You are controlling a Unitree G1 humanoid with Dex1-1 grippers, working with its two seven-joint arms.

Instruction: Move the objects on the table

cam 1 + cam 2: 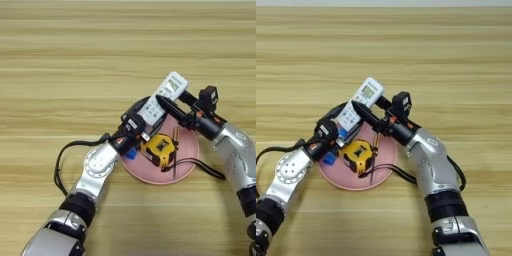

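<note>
The robot's left gripper has its fingers on either side of the white remote's lower end (151, 116), so it should spread them wide before the right gripper moves the remote clear of the plate.
The white remote control (165, 95) lies slanted, its lower end over the back rim of the pink plate and its screen end pointing far-right. My right gripper (170, 96) reaches in from the right and is shut on the remote's middle, one black finger across its face and the other at its right edge. My left gripper (145, 120) comes from the lower left and is shut on the remote's lower end, one curved finger along the remote's left edge. On the plate, just right of the left gripper, sits the yellow-black tape measure (159, 149).
The round pink plate (187, 162) also holds a wooden-handled screwdriver (175, 137) and, at its left rim, a blue glue stick (131, 154). A black cable (62, 160) loops beside the left arm. Wooden table (75, 60) stretches far and left.
</note>
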